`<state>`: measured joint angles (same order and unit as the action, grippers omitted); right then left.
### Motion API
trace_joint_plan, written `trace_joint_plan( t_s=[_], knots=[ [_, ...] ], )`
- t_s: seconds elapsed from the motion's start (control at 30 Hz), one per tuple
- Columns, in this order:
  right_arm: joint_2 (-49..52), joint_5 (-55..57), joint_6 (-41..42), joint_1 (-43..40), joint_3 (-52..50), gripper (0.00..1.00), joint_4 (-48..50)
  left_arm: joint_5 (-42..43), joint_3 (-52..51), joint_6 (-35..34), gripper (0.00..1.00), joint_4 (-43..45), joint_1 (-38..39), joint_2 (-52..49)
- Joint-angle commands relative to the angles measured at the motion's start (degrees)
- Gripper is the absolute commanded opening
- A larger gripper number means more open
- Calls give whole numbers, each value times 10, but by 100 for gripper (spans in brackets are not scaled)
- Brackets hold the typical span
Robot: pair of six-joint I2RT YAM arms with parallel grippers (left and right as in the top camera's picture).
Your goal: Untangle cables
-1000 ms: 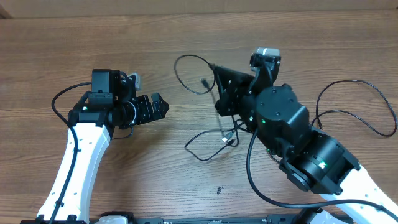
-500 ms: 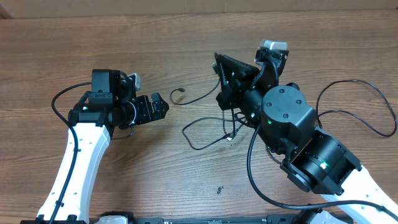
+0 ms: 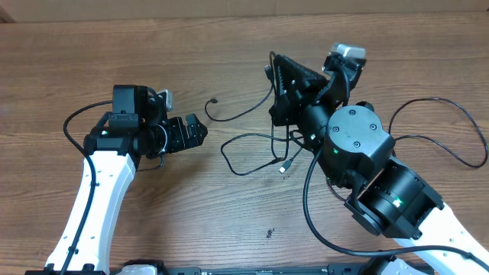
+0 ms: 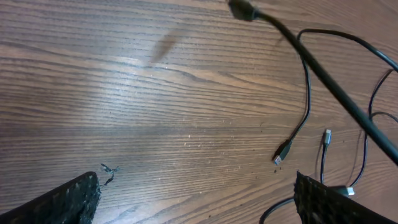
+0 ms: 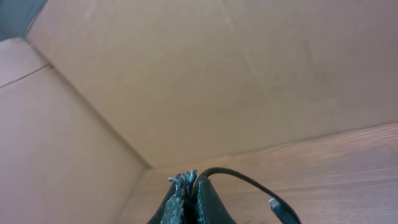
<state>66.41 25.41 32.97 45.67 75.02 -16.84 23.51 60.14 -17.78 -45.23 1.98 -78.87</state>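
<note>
The cable in the robot's right gripper crosses other cables near the silver-tipped cable end, so the robot should put that cable down and take hold of a strand of cable among the crossed loops.
Several thin black cables lie in loose loops on the wooden table between my arms. One plug end points toward the left arm, and a silver-tipped end lies near the middle. My right gripper is raised toward the back and shut on one cable. In the right wrist view that cable arcs out of the closed fingertips to a plug. My left gripper stands open left of the cables, holding nothing. In its wrist view the fingers frame bare wood, with a plug ahead.
A thin black cable lies looped at the far right, and a thick black arm cable loops beside the left arm. A cardboard wall runs along the back edge. A small dark speck lies on the wood near the front.
My right gripper has lifted and moved back and to the right with the cable. This pulled the upper loop open and dragged the free plug end to the left. The left arm stayed still.
</note>
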Motion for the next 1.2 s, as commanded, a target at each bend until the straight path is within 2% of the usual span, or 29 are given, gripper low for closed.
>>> trace_joint_plan(
  t_s=[0.0, 0.27, 0.53, 0.7, 0.8, 0.87, 1.0, 1.07, 1.17],
  knots=[
    [17, 63, -5, -19, 20, 4, 14, -2, 3, 11, 99, 1, -1, -2],
    [67, 64, -5, -60, 20, 4, 31, -2, 3, 11, 100, 1, -1, -2],
    [92, 0, -4, -60, 20, 4, 40, -2, 3, 11, 100, 1, -1, -2],
    [97, -71, -6, -60, 20, 4, 86, -2, 3, 11, 100, 1, -1, -2],
    [82, -68, -66, -61, 20, 4, 137, -2, 3, 11, 100, 1, -1, -2],
    [70, -42, -111, -61, 20, 4, 162, -2, 3, 11, 100, 1, -1, -2],
    [44, 180, -232, -64, 20, 4, 178, -2, 3, 11, 100, 1, -1, -2],
    [46, 230, -263, -76, 20, 4, 155, -2, 3, 11, 100, 1, -1, -2],
    [54, 234, -248, -110, 20, 4, 96, -2, 3, 11, 100, 1, -1, -2]
  ],
)
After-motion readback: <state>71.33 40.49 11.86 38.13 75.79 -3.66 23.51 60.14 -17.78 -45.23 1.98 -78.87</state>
